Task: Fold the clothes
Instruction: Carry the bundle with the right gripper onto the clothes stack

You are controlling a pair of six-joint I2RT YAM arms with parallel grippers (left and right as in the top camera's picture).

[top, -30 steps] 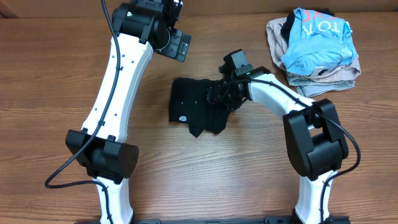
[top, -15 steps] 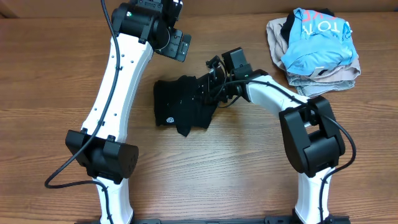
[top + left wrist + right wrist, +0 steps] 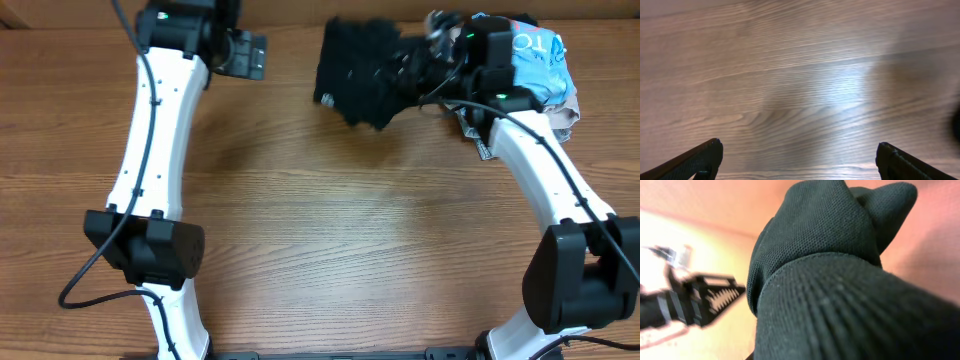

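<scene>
I should next move my right gripper toward the pile and let go of the black garment [image 3: 362, 72] on the light blue shirt [image 3: 541, 62], as the garment is hanging clear of the wood.
The clothes [image 3: 360, 70], a limp black garment with a small white logo [image 3: 325, 98], hang bunched and motion-blurred above the table's far edge in the overhead view. My right gripper [image 3: 422, 62] is shut on their right side and holds them off the wood. In the right wrist view the black knit fabric [image 3: 830, 280] fills most of the frame and hides the fingers. My left gripper [image 3: 243, 52] hovers at the far left, apart from the garment. Its fingers [image 3: 710, 152] stand wide open over bare wood, with nothing between them [image 3: 800, 150].
A pile of other garments lies at the far right corner: a light blue shirt with white lettering [image 3: 535, 60] on top of beige folded pieces [image 3: 565, 110]. The right arm's forearm [image 3: 545, 170] crosses the table's right side.
My right gripper shut on the black garment and carried it from the table's middle up toward the far right edge. The left arm shifted to the left.
</scene>
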